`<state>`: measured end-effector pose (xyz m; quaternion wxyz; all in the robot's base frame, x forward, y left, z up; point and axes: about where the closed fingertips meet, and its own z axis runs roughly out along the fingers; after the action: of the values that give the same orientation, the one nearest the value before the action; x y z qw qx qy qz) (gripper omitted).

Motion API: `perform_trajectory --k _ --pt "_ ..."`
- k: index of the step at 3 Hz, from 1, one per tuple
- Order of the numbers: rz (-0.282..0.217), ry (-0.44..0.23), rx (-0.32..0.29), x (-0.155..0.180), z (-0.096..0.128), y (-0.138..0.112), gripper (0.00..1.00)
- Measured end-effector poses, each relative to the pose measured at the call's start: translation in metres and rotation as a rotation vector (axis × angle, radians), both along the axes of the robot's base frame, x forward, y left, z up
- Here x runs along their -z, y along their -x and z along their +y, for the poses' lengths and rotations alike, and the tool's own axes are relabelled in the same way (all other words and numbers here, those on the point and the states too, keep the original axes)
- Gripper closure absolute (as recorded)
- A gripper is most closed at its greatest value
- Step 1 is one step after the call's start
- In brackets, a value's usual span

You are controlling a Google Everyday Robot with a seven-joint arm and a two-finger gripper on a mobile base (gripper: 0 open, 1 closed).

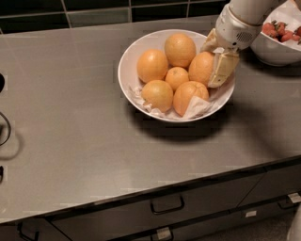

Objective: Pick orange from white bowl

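The large round orange's edge [212, 72] near the bowl's rim is the only spot where my gripper's fingers sit. I should move up clear of it and come down around the orange's middle [201, 68].
The white bowl [126, 70], lined with crumpled white paper, stands on the grey counter and holds several oranges. The large round orange [200, 68] lies at the bowl's right side. My gripper [215, 56] comes in from the upper right and hangs over the bowl's right rim, against that orange's right edge. Its cream fingers [222, 69] stand apart, one behind the orange and one to its right, holding nothing. A smaller orange [177, 76] sits in the middle of the bowl, and one with a crease [189, 96] lies at the front.
A second white bowl of red strawberries [277, 52] stands close behind the gripper at the far right. A dark tiled wall [94, 12] runs along the counter's back. Drawers with handles [167, 206] are below the front edge.
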<state>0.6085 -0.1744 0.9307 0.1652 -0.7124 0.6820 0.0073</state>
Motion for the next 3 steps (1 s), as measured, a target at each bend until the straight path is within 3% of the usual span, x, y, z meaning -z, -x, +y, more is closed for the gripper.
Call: perform_trajectory --k 2,3 --pt "0.010 -0.002 -0.014 0.011 0.003 -0.008 0.33" --pt "-0.093 0.038 -0.053 -0.015 0.016 -0.016 0.25"
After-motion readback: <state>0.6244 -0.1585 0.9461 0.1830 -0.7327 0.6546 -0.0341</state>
